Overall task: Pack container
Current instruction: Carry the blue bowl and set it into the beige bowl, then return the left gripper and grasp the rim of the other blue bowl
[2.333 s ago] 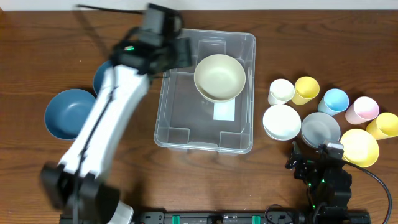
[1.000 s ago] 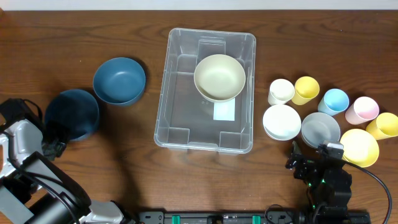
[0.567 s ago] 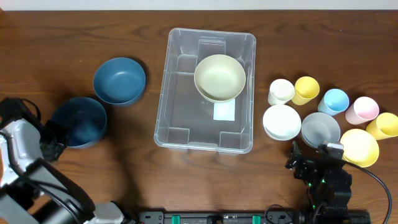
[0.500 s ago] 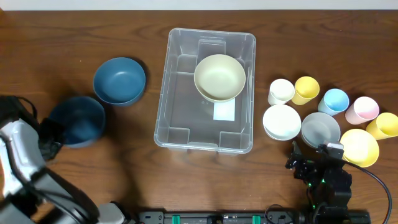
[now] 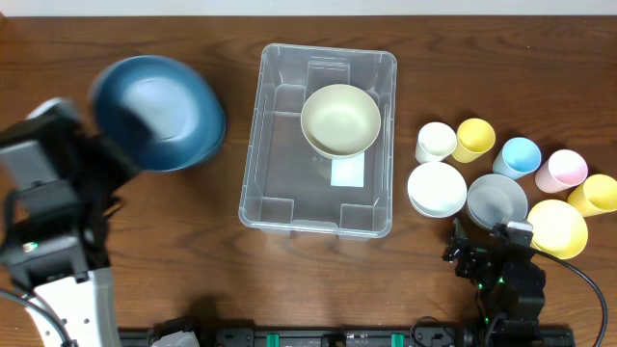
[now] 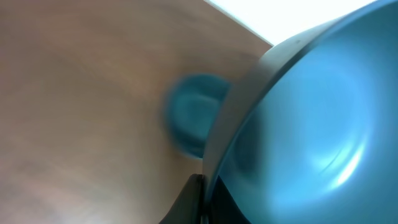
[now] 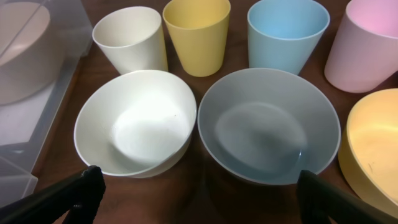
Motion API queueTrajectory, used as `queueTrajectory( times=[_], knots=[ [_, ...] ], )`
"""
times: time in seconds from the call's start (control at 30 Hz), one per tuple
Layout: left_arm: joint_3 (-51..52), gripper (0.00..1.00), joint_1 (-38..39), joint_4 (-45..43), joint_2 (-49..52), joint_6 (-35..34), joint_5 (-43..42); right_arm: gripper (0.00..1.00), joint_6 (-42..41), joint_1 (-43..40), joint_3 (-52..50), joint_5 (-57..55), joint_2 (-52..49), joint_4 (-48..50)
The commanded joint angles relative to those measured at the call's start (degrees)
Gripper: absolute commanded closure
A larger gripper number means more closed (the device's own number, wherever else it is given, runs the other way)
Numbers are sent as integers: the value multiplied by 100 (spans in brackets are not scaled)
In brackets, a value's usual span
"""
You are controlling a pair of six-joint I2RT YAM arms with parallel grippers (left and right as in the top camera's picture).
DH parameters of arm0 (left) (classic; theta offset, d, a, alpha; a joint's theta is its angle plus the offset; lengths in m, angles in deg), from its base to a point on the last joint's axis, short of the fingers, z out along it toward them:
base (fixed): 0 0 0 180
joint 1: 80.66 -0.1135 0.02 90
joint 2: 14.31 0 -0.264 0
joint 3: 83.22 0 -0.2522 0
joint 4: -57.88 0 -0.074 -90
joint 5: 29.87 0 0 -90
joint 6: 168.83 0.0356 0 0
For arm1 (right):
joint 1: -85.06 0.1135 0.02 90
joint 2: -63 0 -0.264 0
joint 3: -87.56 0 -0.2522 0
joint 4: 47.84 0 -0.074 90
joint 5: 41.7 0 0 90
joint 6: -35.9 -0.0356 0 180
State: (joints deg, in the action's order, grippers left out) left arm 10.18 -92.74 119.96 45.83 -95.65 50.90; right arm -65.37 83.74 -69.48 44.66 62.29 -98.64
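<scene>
The dark blue bowl (image 5: 162,111) is hanging by its rim, opening up, and the cream bowl (image 5: 340,120) is empty, so my left gripper keeps carrying until they nest, then lets go.
The container (image 5: 265,204), a large clear bin, stands mid-table with a cream bowl (image 5: 339,120) in its far end and a white label (image 5: 347,173) on its base. My left gripper (image 5: 108,154) is shut on the rim of a dark blue bowl (image 5: 152,108), held tilted in the air left of the container. In the left wrist view the two fingers (image 6: 204,196) pinch that bowl's (image 6: 311,124) rim. A second blue bowl (image 6: 189,118) lies on the table below, blurred. My right gripper (image 7: 199,193) stands open at the near right.
Right of the container stand a white bowl (image 7: 134,121), a grey bowl (image 7: 270,124), a yellow bowl (image 5: 557,227), and cream (image 7: 130,38), yellow (image 7: 196,34), blue (image 7: 287,31) and pink (image 7: 367,43) cups. Another yellow cup (image 5: 596,194) is at the far right.
My left gripper has closed on the blue bowl's rim and lifted it up and to the right, over the other blue bowl. The right arm has not moved.
</scene>
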Motion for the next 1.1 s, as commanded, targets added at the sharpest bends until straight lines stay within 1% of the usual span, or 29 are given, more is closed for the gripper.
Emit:
queueTrajectory(
  times=[0.0,0.13,0.23,0.43,0.53,0.63,0.67,0.7,0.77,0.8,0.87,0.97,1.07],
  knots=[
    [-42,94,979,-275,286,240,-168,1,61,-59,-7,-42,33,-9],
    [-42,94,2013,-844,1054,291,-164,1,63,-59,-7,-42,33,-9],
    [-42,94,2483,-1268,1777,293,-166,1,63,-59,-7,-42,33,-9],
    [-42,94,3075,-2216,3110,306,-177,1,61,-59,-7,-42,33,-9],
    [-42,95,3287,-2590,3447,306,-179,1,63,-59,-7,-42,33,-9],
    [-42,93,3497,-2835,3639,306,-177,1,63,-59,-7,-42,33,-9],
    [-44,88,3550,-2855,3663,304,-177,1,63,-59,-7,-42,33,-9],
    [-44,77,3582,-2855,3663,306,-173,1,63,-59,-7,-42,33,-9],
    [-61,60,3591,-2852,3637,306,-166,1,63,-59,-7,-42,33,-9],
    [-98,54,3554,-2850,3604,306,-166,1,63,-59,-7,-42,33,-9],
    [-195,50,3471,-2796,3523,306,-166,1,63,-59,-7,-42,33,-9],
    [-435,49,3257,-2514,3294,306,-166,1,63,-59,-7,-42,33,-9],
    [-678,48,2916,-2052,3032,306,-142,1,63,-59,-7,-42,33,-9]
  ],
)
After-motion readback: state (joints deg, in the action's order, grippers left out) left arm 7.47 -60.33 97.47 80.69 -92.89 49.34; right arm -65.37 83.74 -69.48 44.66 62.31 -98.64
